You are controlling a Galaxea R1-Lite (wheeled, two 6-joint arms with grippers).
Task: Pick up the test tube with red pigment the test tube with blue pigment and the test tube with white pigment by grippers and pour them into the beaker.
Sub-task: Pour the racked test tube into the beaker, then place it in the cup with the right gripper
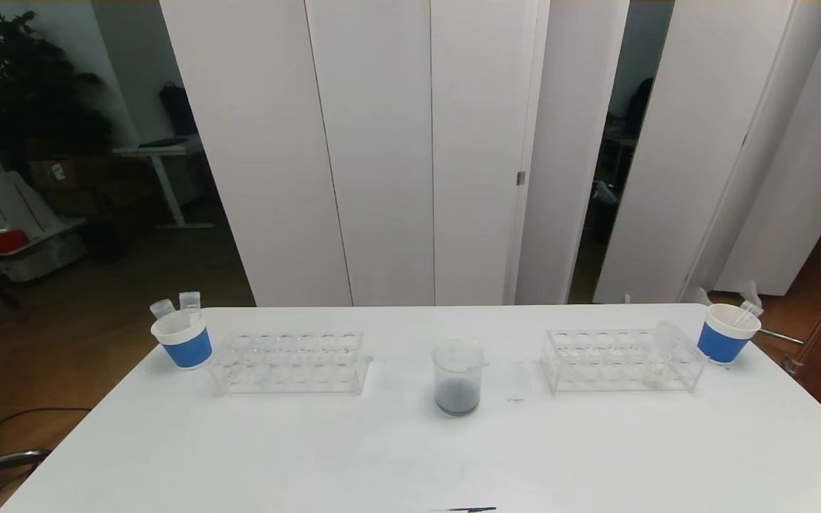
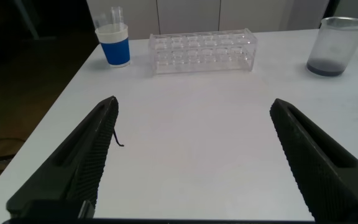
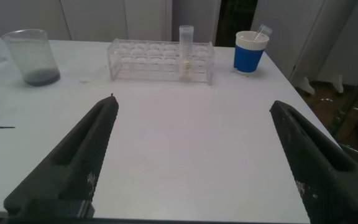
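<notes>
The cream bit (image 3: 186,66) fills only the bottom of the test tube (image 3: 186,45). The test tube will drain almost empty in a thin stream when I pour it.
The clear beaker (image 1: 457,377) stands mid-table with a dark grey-blue layer at its bottom; it also shows in the left wrist view (image 2: 335,46) and the right wrist view (image 3: 33,57). The test tube with white pigment (image 3: 186,53) stands upright in the right rack (image 1: 621,360), with a cream bit at its bottom. No tube with blue or red pigment is in view. My left gripper (image 2: 194,102) and right gripper (image 3: 194,102) are both open and empty, over bare table near the front, out of the head view.
An empty clear rack (image 1: 289,360) stands left of the beaker. A blue-and-white paper cup (image 1: 184,342) with two clear tubes stands at the far left. Another cup (image 1: 725,335) with one tube stands at the far right. The table edges are close beside both cups.
</notes>
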